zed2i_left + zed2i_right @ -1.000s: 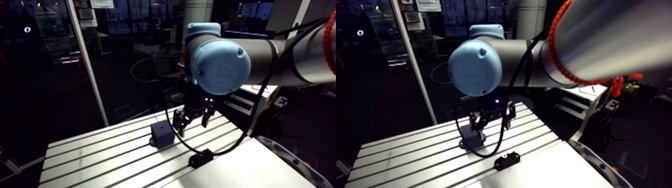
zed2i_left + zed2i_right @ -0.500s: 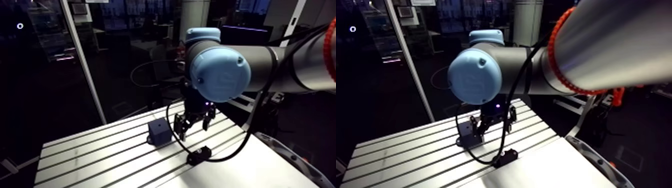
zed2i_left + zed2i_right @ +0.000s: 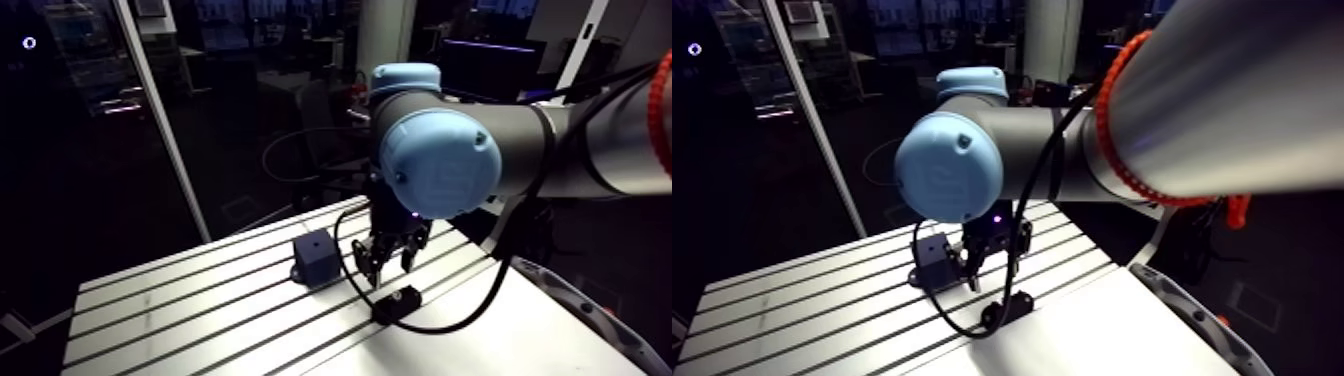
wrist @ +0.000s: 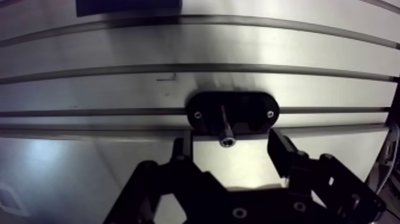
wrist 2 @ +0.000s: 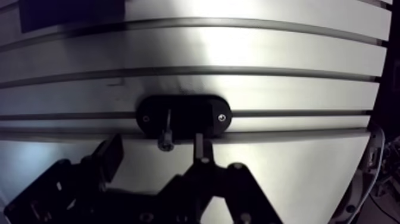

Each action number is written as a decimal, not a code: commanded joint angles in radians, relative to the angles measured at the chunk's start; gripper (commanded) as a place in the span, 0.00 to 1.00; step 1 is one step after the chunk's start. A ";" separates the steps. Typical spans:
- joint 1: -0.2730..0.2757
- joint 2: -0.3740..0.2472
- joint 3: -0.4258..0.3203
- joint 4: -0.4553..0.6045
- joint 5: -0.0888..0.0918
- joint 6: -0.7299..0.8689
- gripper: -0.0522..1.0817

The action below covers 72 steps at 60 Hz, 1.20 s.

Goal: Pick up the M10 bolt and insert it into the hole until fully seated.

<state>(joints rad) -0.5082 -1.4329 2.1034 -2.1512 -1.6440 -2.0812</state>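
The socket head (image 4: 227,142) spreads out wider than the bolt's shank, so I expect the M10 bolt (image 4: 225,126) to rest with its head above the dark block when the robot's gripper inserts it.
In the wrist view a black oval holder (image 4: 256,111) is fixed on the slotted table, with the M10 bolt (image 4: 225,127) standing upright in its middle, socket head up. My gripper (image 4: 232,150) hangs above it, open and holding nothing. The bolt head lies level with the fingertips (image 4: 180,149), between the two fingers. The arm view shows the gripper (image 3: 385,262) just above and behind the holder (image 3: 397,302). A dark cube block (image 3: 315,257) with a hole in its top stands to the left of the gripper.
The slotted aluminium table (image 3: 180,310) runs left from the block. A smooth plate (image 3: 500,340) covers its front right part, beside the holder. A glass partition stands behind the table's far left edge.
The gripper has come down and away from the cube block, toward the holder with the bolt. It stayed open. The arm camera has shifted with the arm.
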 commanded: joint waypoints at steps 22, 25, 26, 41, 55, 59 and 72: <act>-0.010 0.010 0.045 -0.038 -0.010 -0.001 0.40; -0.010 0.010 0.046 -0.039 -0.011 -0.001 0.40; -0.010 0.010 0.046 -0.039 -0.011 -0.001 0.40; -0.010 0.010 0.045 -0.039 -0.010 -0.003 0.41; -0.016 0.012 0.047 -0.039 -0.010 -0.003 0.44; -0.018 0.012 0.047 -0.040 -0.010 -0.003 0.44; -0.023 0.012 0.047 -0.040 -0.009 -0.004 0.45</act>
<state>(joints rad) -0.5253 -1.4214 2.1501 -2.1909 -1.6541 -2.0849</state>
